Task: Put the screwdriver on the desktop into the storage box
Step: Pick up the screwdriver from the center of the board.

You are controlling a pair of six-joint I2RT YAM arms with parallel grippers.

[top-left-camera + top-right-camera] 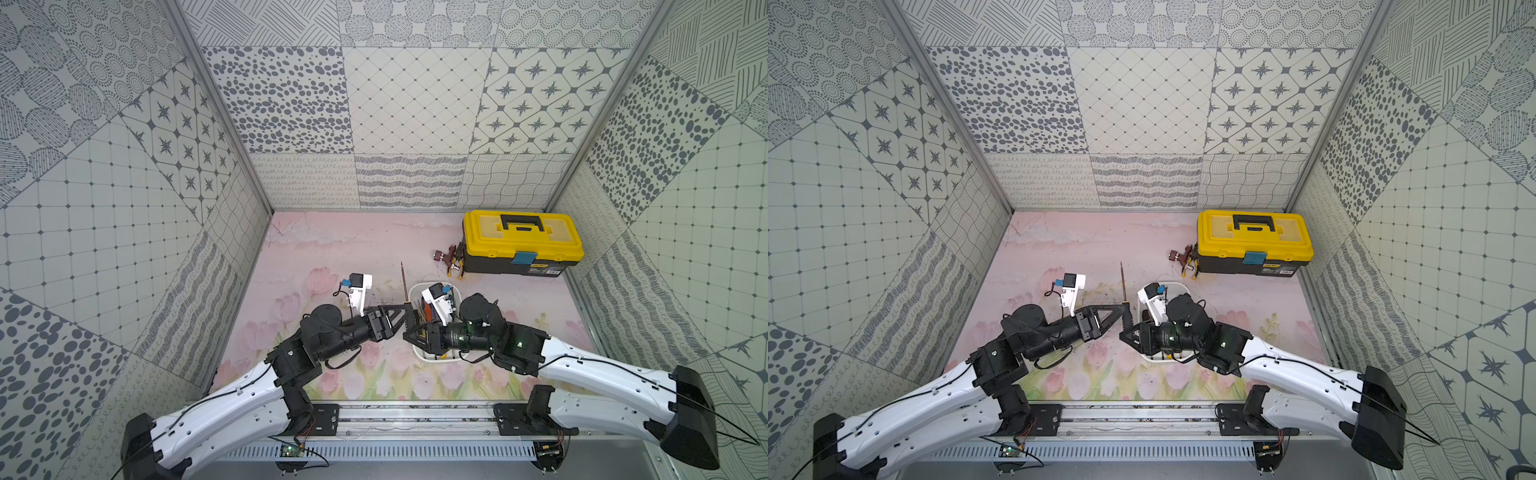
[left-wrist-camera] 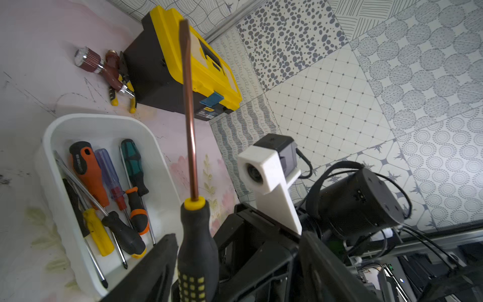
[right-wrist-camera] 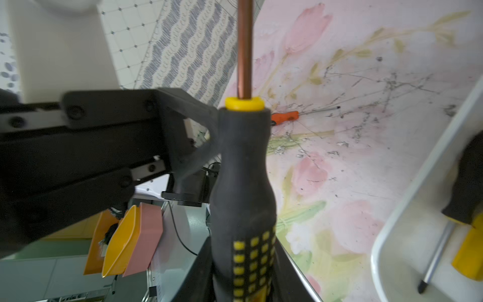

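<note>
My left gripper should hold the handle's neck while my right gripper takes the handle farther up, because my right gripper has the screwdriver by its handle's end.
A screwdriver with a black, yellow-dotted handle and a coppery shaft is held upright above the desktop, at the left rim of the white storage box. My right gripper is shut on the handle, with a finger pressed against each side. My left gripper is open, its jaws wide apart; the handle stands close beside one finger. In both top views the two grippers meet tip to tip. Several screwdrivers lie in the box.
A yellow-lidded black toolbox stands at the back right, with a dark red tool and yellow-handled pliers at its left end. A small orange-handled screwdriver lies on the desktop near the left gripper. Patterned walls enclose three sides.
</note>
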